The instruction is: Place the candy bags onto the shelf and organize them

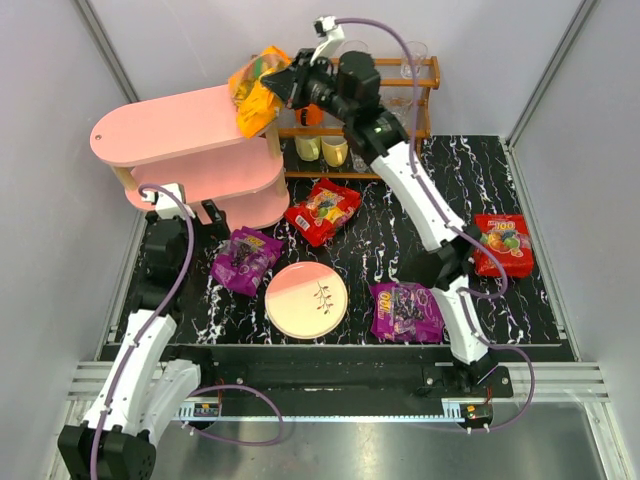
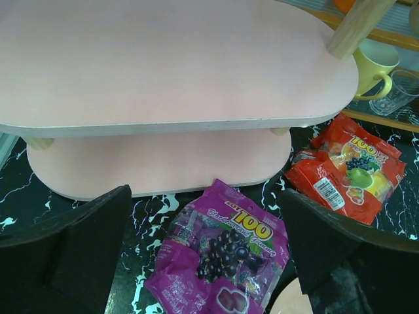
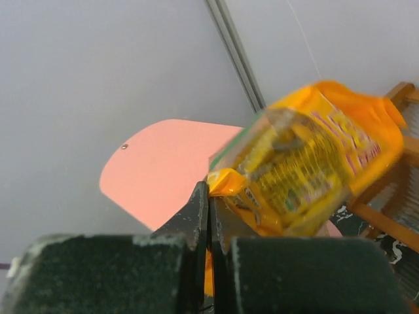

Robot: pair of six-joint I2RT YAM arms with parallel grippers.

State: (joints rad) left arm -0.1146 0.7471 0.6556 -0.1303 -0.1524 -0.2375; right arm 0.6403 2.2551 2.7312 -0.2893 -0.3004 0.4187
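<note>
The orange-yellow candy bag (image 1: pixel 254 92) is up above the end of the empty top board, so my right gripper should carry on going toward the board's middle (image 1: pixel 186 122) and let go there.
My right gripper (image 1: pixel 285 85) is shut on the orange-yellow candy bag (image 1: pixel 256 92) and holds it above the right end of the pink shelf (image 1: pixel 160 125); in the right wrist view the bag (image 3: pixel 314 163) hangs from the pinched fingertips over the top board (image 3: pixel 160 170). My left gripper (image 1: pixel 185 212) is open and empty beside the shelf's lower boards, above a purple bag (image 1: pixel 245 258), which lies between its fingers in the left wrist view (image 2: pixel 226 255). A red bag (image 1: pixel 323 210) lies right of the shelf. Another purple bag (image 1: pixel 406 311) and red bag (image 1: pixel 503 243) lie on the mat.
A round pink-and-cream plate (image 1: pixel 306 300) lies at the front middle. A brown wooden rack (image 1: pixel 400 100) with mugs and glasses stands behind the right arm, close to the shelf's right end. Grey walls enclose the black marbled mat.
</note>
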